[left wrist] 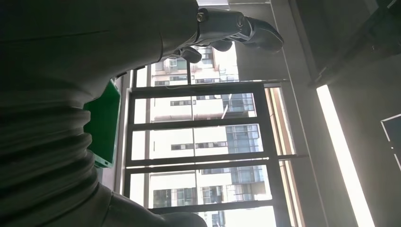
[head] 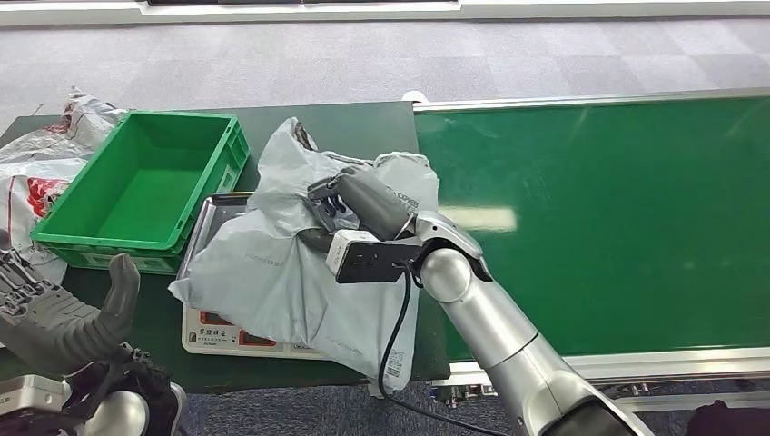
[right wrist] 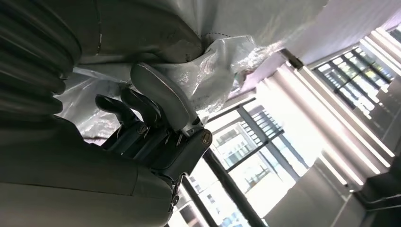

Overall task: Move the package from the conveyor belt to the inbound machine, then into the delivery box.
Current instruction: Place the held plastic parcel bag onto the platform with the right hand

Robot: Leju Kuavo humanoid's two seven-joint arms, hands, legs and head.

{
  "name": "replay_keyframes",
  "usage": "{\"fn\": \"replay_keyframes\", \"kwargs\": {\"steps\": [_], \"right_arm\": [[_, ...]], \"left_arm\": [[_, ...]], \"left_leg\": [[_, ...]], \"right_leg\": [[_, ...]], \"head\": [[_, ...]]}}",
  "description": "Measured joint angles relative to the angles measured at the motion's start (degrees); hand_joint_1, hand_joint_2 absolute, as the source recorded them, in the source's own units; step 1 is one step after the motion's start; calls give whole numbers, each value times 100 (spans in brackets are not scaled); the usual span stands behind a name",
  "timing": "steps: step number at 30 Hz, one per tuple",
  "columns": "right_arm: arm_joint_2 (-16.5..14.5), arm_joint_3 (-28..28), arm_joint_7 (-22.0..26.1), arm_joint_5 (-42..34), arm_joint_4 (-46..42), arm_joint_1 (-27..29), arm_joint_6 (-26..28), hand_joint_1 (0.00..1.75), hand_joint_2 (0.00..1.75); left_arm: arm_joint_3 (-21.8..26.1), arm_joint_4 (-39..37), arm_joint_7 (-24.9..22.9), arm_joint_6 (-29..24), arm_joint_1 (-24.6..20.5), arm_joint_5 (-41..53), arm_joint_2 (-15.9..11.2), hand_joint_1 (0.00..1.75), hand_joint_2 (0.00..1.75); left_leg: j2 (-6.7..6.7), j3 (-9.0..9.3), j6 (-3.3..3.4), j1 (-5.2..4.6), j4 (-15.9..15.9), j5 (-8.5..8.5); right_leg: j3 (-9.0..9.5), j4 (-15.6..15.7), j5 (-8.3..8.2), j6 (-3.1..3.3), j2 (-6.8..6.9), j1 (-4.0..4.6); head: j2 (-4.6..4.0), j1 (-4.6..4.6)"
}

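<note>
The grey package (head: 281, 254) will sag around my left gripper when I carry it, because the limp lower edge (head: 350, 343) hangs over the front of the scale.
A crumpled grey plastic package (head: 272, 263) lies draped over the flat inbound machine (head: 218, 334), a scale with a metal plate and a white front panel. My right hand (head: 350, 202) reaches in from the right and grips a bunched fold at the package's upper part. The right wrist view shows that hand (right wrist: 156, 123) with its fingers curled into the package film (right wrist: 213, 52). The green delivery box (head: 136, 186) stands left of the scale and holds nothing. My left hand (head: 54, 318) hovers low at the near left, fingers apart and holding nothing; the left wrist view shows its fingers (left wrist: 236, 26).
The green conveyor belt (head: 599, 218) runs along the right with a metal rail on its near edge. Several white and grey plastic bags (head: 36, 163) lie left of the delivery box. A dark green table (head: 363, 123) carries the box and the scale.
</note>
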State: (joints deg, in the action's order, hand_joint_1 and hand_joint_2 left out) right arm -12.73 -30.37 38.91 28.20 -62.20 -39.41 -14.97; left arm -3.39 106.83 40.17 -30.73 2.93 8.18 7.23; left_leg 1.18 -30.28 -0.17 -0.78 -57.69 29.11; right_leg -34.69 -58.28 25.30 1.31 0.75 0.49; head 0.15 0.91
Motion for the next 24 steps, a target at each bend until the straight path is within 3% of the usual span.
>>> {"fn": "replay_keyframes", "kwargs": {"steps": [6,14,22,23,24], "right_arm": [[-371,-492,-406,332,-236,-426,76,175,175],[-660,-602,-1810,1401,599,-1198,2347,175,175],[-732,-708,-2443,1923,1686,-1818,2851,175,175],[-738,-745,-2529,1941,1758,-1848,2873,155,175],[-742,-787,-2622,1945,1829,-1880,2888,111,175]], "left_arm": [[1,-91,0,77,-43,19,105,0,175],[1,-80,0,-30,133,15,129,0,175],[1,-77,0,-48,207,4,146,0,175],[1,-73,0,-48,212,4,148,0,175],[1,-66,0,-48,216,4,149,0,175]], "left_leg": [[1,2,0,1,0,-1],[-1,1,0,0,0,-2],[-2,1,0,-1,-1,-2],[-2,1,0,-1,-1,-2],[-2,0,0,-1,-1,-2]], "right_leg": [[2,0,-1,2,1,2],[3,-1,-3,3,1,0],[4,-1,-3,3,2,-1],[4,-1,-3,3,2,-1],[3,0,-3,3,2,-1]], "head": [[0,1],[0,0],[0,0],[0,1],[0,1]]}}
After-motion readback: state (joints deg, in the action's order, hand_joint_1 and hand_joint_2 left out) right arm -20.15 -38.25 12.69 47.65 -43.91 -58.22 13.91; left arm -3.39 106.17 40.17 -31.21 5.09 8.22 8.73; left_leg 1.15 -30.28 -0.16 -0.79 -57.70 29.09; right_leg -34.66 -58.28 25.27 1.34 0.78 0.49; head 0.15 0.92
